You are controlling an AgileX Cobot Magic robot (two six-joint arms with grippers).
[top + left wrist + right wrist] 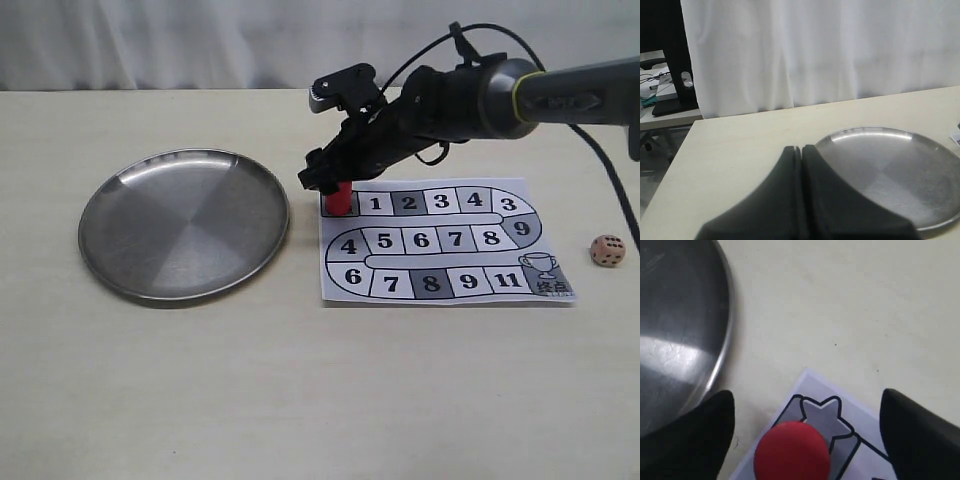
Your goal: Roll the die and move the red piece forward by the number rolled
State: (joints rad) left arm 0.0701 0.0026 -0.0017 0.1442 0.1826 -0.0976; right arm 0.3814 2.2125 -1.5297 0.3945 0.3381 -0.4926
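The cup square shows printed characters (552, 286) under its drawing, so the robot should expect similar characters hidden behind the red piece (338, 198) when it lifts that piece.
The red piece (341, 198) stands upright on the star start square at the left end of the paper game board (440, 240). My right gripper (333, 188) reaches across and hangs over it, open. In the right wrist view its two black fingers (700, 435) stand wide apart on either side of the red piece (792, 450) without touching it. The tan die (607, 250) lies on the table to the right of the board, well away from both grippers. My left gripper (801, 149) is shut and empty, well back from the plate; the exterior view does not show it.
A round steel plate (185, 222) lies left of the board, its rim close to the start square (827, 415) and to the red piece. The plate (895, 170) holds nothing. A white curtain hangs behind the table's far edge.
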